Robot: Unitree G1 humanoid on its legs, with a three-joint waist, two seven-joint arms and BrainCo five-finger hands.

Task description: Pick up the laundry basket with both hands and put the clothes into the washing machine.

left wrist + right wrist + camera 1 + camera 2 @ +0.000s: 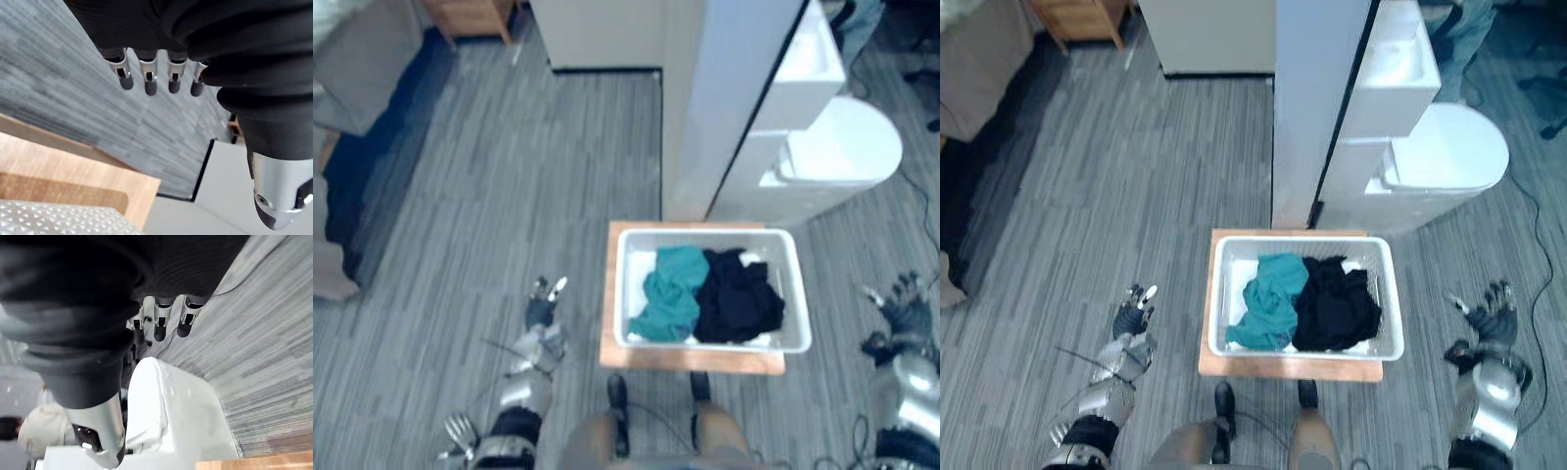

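Note:
The teal and black garments (pixel 703 296) sit low inside the basket's rim (pixel 715 346), so both garments will come along and stay in place when I carry the basket.
A white laundry basket (pixel 799 294) sits on a low wooden stand (pixel 613 323) right in front of me. It holds a teal garment (pixel 668 292) on the left and a black garment (pixel 738 298) on the right. My left hand (pixel 542 309) hangs open to the left of the stand, a short gap away from it. Off to the basket's right, my right hand (pixel 906 305) is open too, well apart from the rim. The white toilet (pixel 832 147) stands behind the basket, at the upper right.
A tall white panel (pixel 720 98) rises just behind the stand. A wooden cabinet (pixel 470 18) and a white unit (pixel 597 34) stand at the far end of the grey plank floor. Grey bedding (pixel 362 69) lies at the far left.

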